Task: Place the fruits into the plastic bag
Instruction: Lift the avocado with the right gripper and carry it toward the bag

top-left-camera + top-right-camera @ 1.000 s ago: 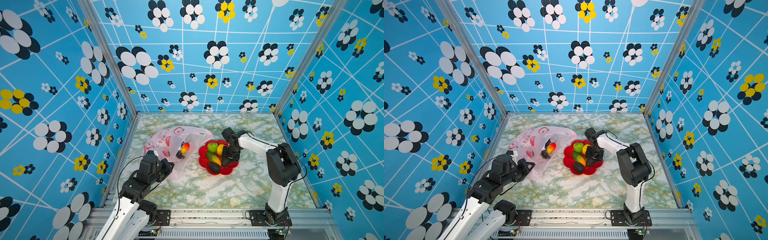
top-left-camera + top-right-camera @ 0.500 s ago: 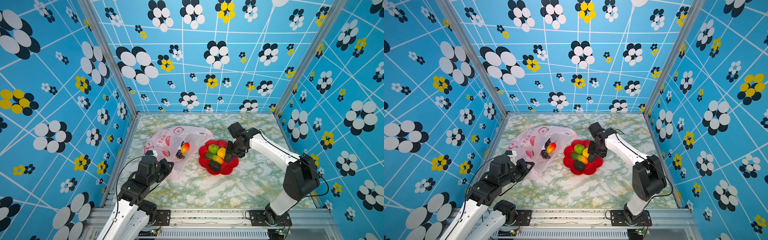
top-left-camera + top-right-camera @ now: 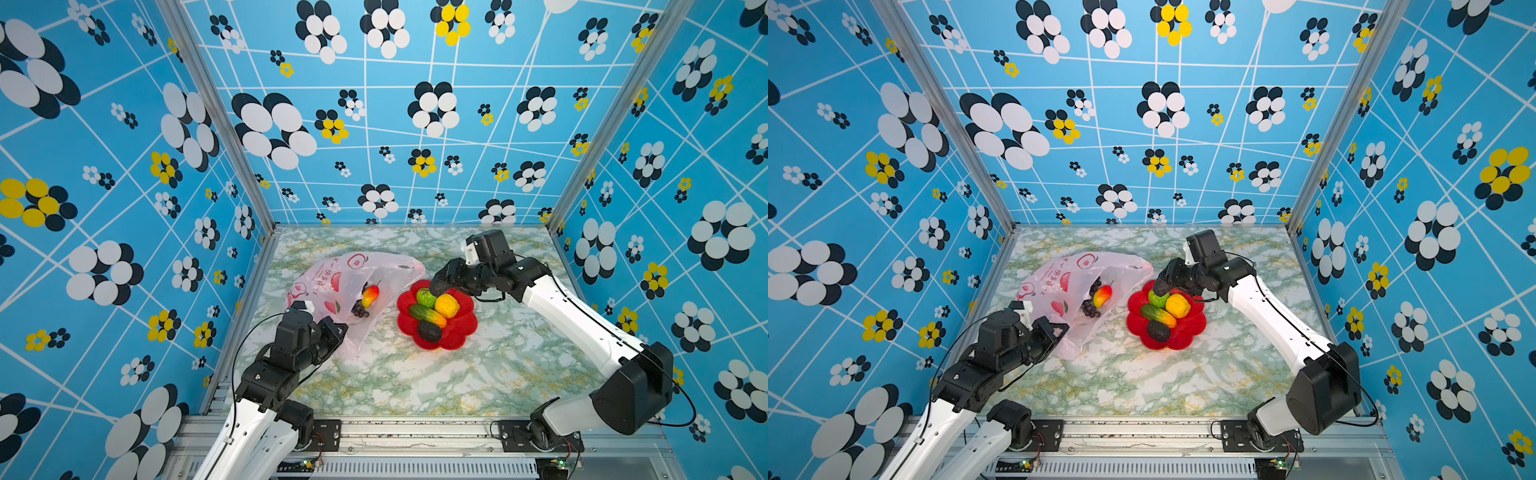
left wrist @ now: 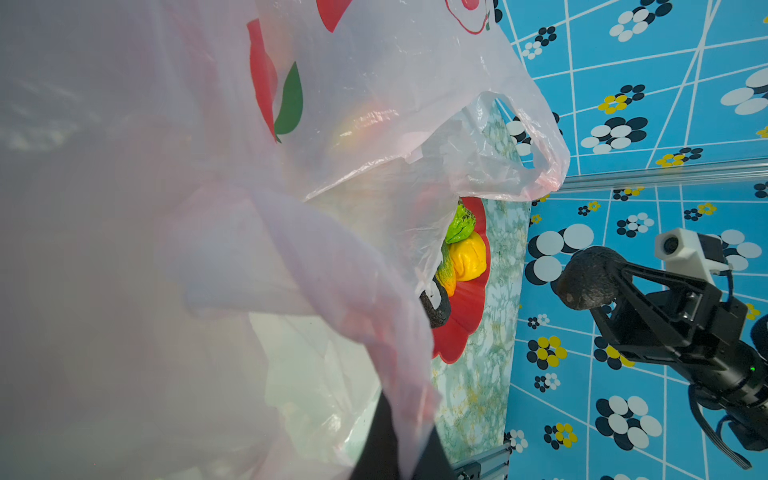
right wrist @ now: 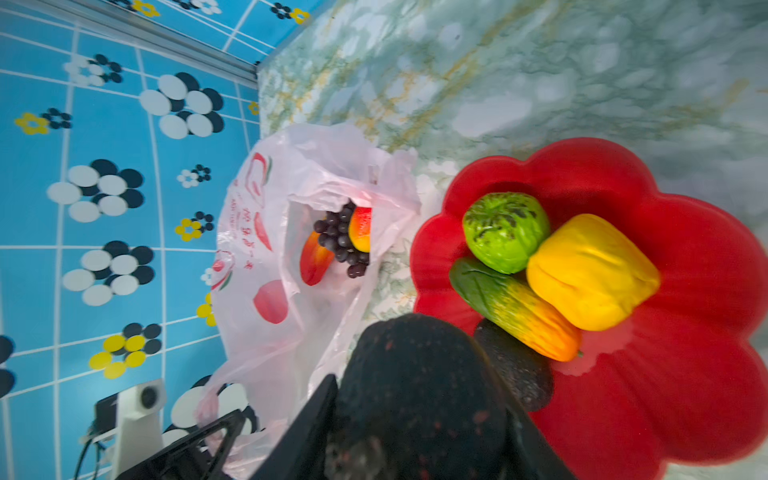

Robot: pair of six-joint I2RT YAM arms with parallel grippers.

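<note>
My right gripper is holding the avocado while the plastic bag's opening [image 3: 384,305] stands open toward the red dish, so it should keep going into the bag and let go near the grapes [image 3: 360,309].
My right gripper [image 3: 439,287] is shut on a dark avocado [image 5: 415,395] and holds it above the back rim of the red dish. Still on the dish lie a green lobed fruit [image 3: 426,297], a yellow fruit [image 3: 446,305], a green-yellow-orange oblong [image 3: 428,316] and another dark avocado [image 3: 429,331]. The pale pink plastic bag [image 3: 332,282] lies left of the dish, its mouth facing it. Inside are a grape bunch [image 5: 343,241], a red-yellow mango [image 5: 360,228] and a red fruit [image 5: 313,259]. My left gripper [image 3: 334,332] is shut on the bag's near edge, holding it up.
The red flower-shaped dish [image 3: 457,336] sits mid-table on the marbled top. Blue flowered walls close in the left, back and right sides. A metal rail [image 3: 415,428] with both arm bases runs along the front edge.
My right gripper has risen off the dish with the avocado and shifted left toward the bag, its elbow swinging out to the right. The left gripper and the bag have stayed put.
</note>
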